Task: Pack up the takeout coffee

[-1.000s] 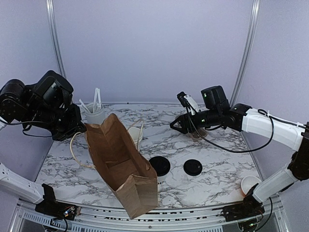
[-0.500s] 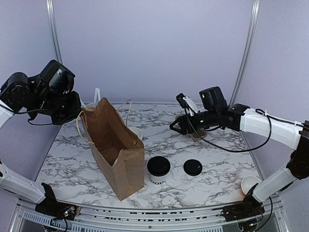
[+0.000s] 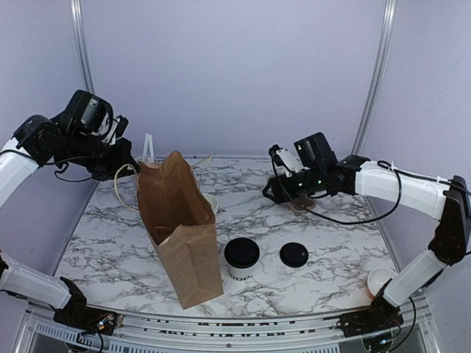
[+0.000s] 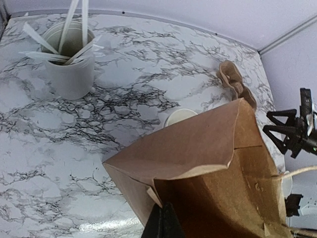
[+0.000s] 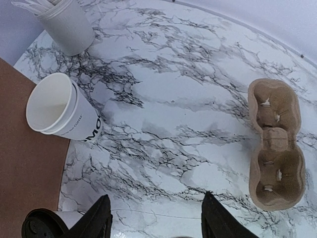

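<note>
The paper bag's opening [image 3: 174, 197] is open above its base. My left gripper should keep holding the bag's rear edge [image 3: 149, 165] steady until the bag's base stands flat, and then let go.
The takeout coffee [image 3: 241, 257], a white cup with a black lid, stands on the marble table right of the brown paper bag [image 3: 180, 232]; its lid shows at the lower left of the right wrist view [image 5: 42, 225]. My left gripper [image 3: 135, 166] is shut on the bag's upper rear edge [image 4: 161, 223] and holds the bag [image 4: 213, 163] upright with its mouth up. My right gripper [image 3: 271, 188] hovers open and empty over the table's back right [image 5: 156, 223], well behind the coffee.
A loose black lid [image 3: 294, 254] lies right of the coffee. Lidless stacked white cups [image 5: 62, 111] stand behind the bag. A cardboard cup carrier [image 5: 275, 144] lies under the right arm. A stirrer holder [image 4: 69, 59] stands at the back left. Another cup, orange with a white inside [image 3: 381, 280], sits at the front right.
My left gripper has swung back level, pulling the bag from a forward lean to standing upright. The right gripper has barely shifted.
</note>
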Robot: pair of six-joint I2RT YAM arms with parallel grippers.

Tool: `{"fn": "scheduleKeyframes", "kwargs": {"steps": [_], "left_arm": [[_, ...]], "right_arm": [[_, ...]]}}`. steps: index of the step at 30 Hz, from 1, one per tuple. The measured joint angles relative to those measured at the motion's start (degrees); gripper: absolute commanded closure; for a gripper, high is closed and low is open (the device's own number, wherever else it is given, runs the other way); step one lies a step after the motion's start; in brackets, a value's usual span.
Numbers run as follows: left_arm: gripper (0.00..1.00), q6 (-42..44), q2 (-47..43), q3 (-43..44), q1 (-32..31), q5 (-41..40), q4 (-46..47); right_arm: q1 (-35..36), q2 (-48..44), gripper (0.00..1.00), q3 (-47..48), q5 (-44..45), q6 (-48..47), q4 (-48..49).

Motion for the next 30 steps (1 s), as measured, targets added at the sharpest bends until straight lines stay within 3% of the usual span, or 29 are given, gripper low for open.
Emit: {"fn": "scheduleKeyframes", "kwargs": {"steps": [9,27,30], "left_arm": [[1.00,7.41,1.84,-1.90,1.99,8.74,6.38],[1.00,10.01,7.67,-0.24,5.79,8.61,11.37],[0.88,10.23,8.09,0.48,5.79,8.22,11.45]], "right_arm": [[-1.22,1.44,0.41,0.31,5.66,1.75,-1.18],[-9.44,4.90,0.40,0.26,7.78,5.55,-1.42],[-10.23,5.92,0.40,0.26,7.80,6.08,-1.42]]}}
